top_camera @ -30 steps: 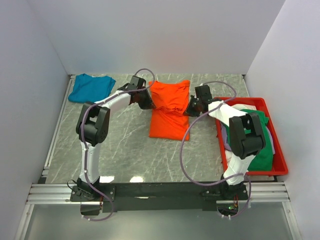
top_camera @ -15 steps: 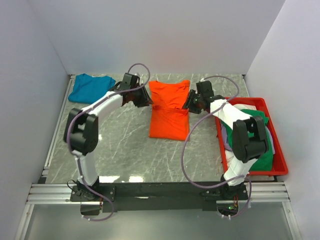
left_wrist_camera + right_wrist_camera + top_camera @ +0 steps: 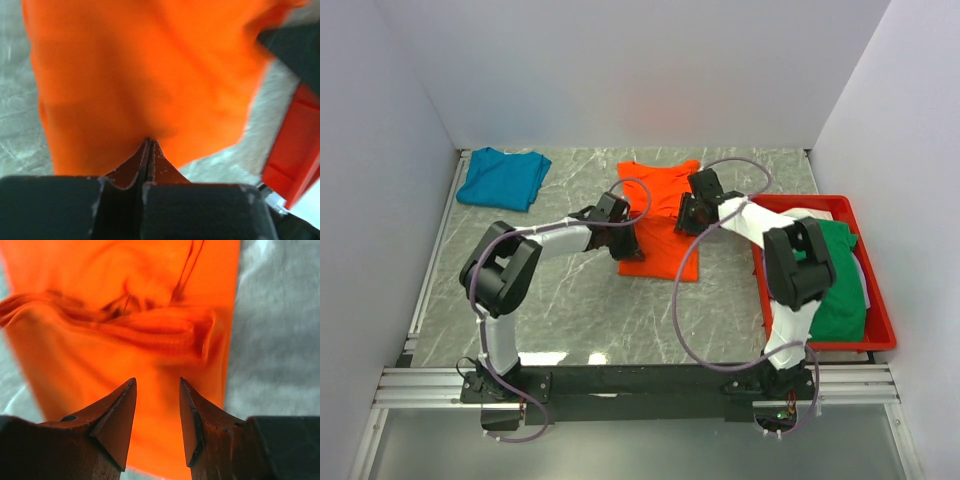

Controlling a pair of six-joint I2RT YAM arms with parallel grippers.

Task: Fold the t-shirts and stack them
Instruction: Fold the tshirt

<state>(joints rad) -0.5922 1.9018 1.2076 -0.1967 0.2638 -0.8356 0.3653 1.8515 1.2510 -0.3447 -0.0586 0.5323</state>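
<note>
Next, my left gripper goes up, presses its closed tips on the edge's loose end (image 3: 15,312) and pulls it straight together with my right gripper, because the orange t-shirt's folded edge (image 3: 155,340) lies wrinkled across its middle.
The bright orange t-shirt (image 3: 665,200) lies folded in the middle of the table. My left gripper (image 3: 626,243) is at its near left edge, jaws shut and empty, with the tips above the orange cloth (image 3: 150,75) in the left wrist view (image 3: 149,142). My right gripper (image 3: 686,214) hovers over the shirt's right side, open and empty, with orange folds (image 3: 125,340) below its fingers (image 3: 157,385). The teal blue t-shirt (image 3: 502,178) lies folded at the far left. The green t-shirt (image 3: 838,285) and the white t-shirt (image 3: 802,213) lie crumpled in the tray.
The red plastic tray (image 3: 882,325) stands along the right side, close to my right arm; its edge shows in the left wrist view (image 3: 295,140). White walls enclose the grey marble table (image 3: 570,300) on three sides.
My left gripper moved from the shirt's far left edge toward me to its near left edge. My right gripper moved left over the shirt. The shirt's near part is as wide as before.
</note>
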